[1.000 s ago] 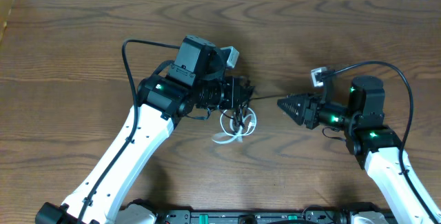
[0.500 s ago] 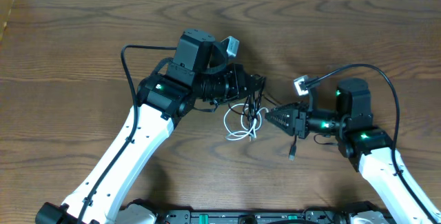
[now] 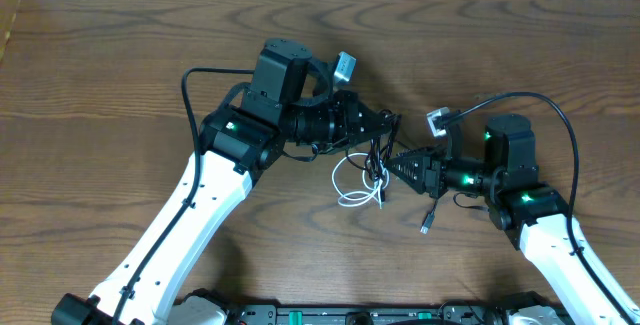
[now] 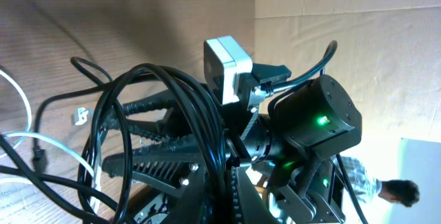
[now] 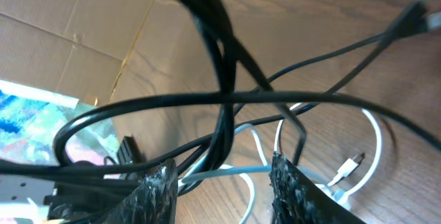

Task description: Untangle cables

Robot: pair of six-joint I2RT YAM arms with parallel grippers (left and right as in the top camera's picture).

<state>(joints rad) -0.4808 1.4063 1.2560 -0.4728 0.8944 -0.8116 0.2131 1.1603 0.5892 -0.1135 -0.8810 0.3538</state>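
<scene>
My left gripper is holding the black loops, and the white cable [image 3: 368,187] runs through them. My right gripper should hold the bundle [image 5: 222,145] while my left gripper pulls the black cable away.
The black cable [image 3: 378,151] hangs in loops from my left gripper [image 3: 388,125], which is shut on it; in the left wrist view the loops [image 4: 200,107] rise out of the closed jaws [image 4: 226,182]. The white cable [image 3: 348,179] hangs in coils just below, still threaded through the black loops. My right gripper [image 3: 392,165] points left at the bundle. Its jaws stand apart [image 5: 224,182], and strands of black cable [image 5: 220,124] and white cable [image 5: 238,174] pass between the fingers [image 5: 155,189] without being pinched. A black plug end [image 3: 427,225] hangs under the right arm.
The wooden table [image 3: 120,75] runs to a pale edge at the back. A white plug [image 5: 348,163] lies by the right finger. Thick black arm wires [image 3: 560,115] arch over both arms. Cardboard [image 5: 62,45] stands beyond the table.
My left gripper has carried the black cable to the right. The right gripper has moved left up to the bundle, and the black plug end now hangs free over the table.
</scene>
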